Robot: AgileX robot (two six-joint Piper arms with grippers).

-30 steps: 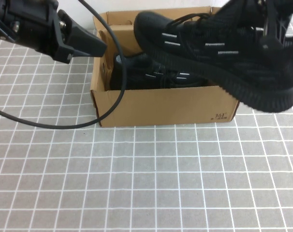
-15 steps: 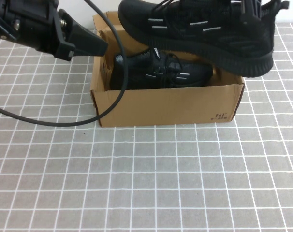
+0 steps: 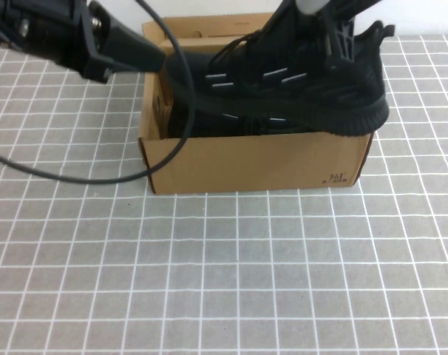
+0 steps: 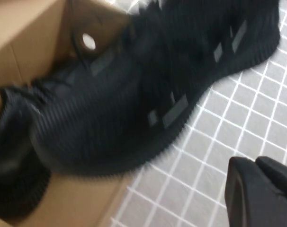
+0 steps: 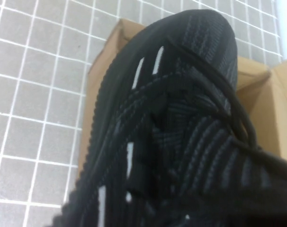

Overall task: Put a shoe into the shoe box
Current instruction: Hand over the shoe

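The shoe's heel (image 3: 370,118) sticks out past the box's rim, so next my left gripper grabs the shoe by its laces (image 3: 236,47) before my right gripper opens.
The shoe (image 3: 283,81), a black knit sneaker with white side dashes, hangs tilted over the open shoe box (image 3: 253,163), its sole well above the box's rim and its toe toward the box's left wall. My right gripper (image 3: 333,33) is shut on the shoe at its heel end. In the right wrist view the shoe (image 5: 181,118) fills the frame above the shoe box (image 5: 101,71). My left gripper (image 3: 146,55) hovers shut and empty just left of the box's left wall. In the left wrist view its fingers (image 4: 257,189) are pressed together beside the shoe (image 4: 181,71).
A matching black sneaker (image 3: 239,122) lies inside the box under the held one. A black cable (image 3: 98,177) loops from the left arm over the grey gridded table in front of the box's left corner. The box's lid flap (image 3: 202,26) stands open at the back.
My right gripper has carried the shoe left and down, from above the box's right end to high over its opening. The left arm has hardly moved.
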